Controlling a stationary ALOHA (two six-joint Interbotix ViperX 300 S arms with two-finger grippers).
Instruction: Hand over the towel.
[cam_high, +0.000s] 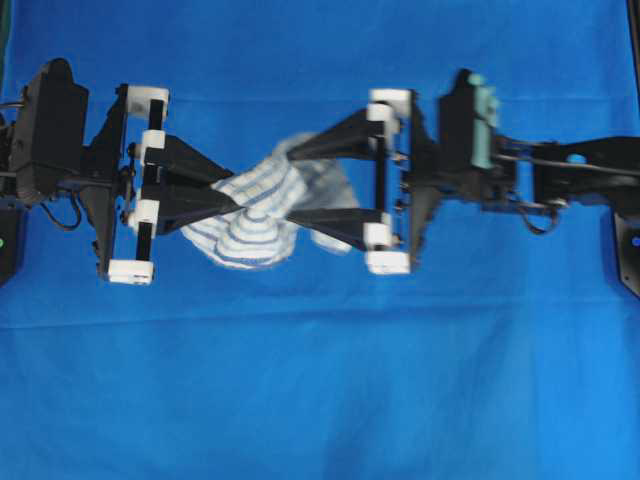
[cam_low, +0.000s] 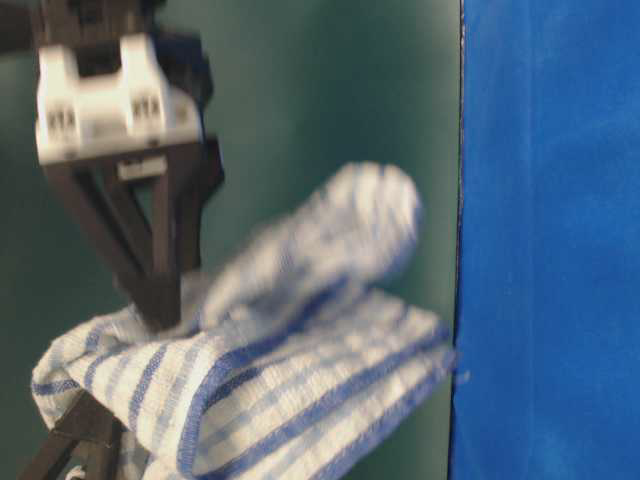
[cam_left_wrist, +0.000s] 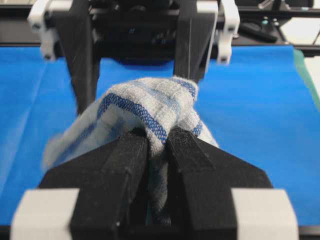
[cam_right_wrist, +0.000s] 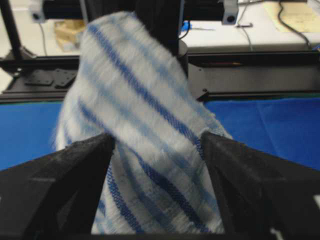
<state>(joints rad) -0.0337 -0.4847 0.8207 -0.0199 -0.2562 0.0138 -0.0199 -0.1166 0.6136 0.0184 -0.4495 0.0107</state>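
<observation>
The robot's left gripper has hold of the towel (cam_high: 248, 192) and its other end (cam_high: 294, 184) is between the right gripper's open fingers, so next the right gripper shuts before the left gripper lets go.
The towel (cam_high: 255, 215), white with thin blue and grey stripes, hangs bunched between my two grippers above the blue cloth. My left gripper (cam_high: 236, 205) is shut on one end of it; in the left wrist view the jaws (cam_left_wrist: 157, 137) pinch a fold of the towel (cam_left_wrist: 150, 100). My right gripper (cam_high: 292, 182) is open wide, with one finger on each side of the towel's other end. In the right wrist view the towel (cam_right_wrist: 140, 115) fills the gap between the spread fingers of that gripper (cam_right_wrist: 157, 140). The table-level view shows the towel (cam_low: 300, 340) between the two grippers (cam_low: 160, 305).
A large plain blue cloth (cam_high: 320, 380) covers the whole table under both arms. Black frame rails and a bench with clutter (cam_right_wrist: 280, 30) stand beyond the table's far edge.
</observation>
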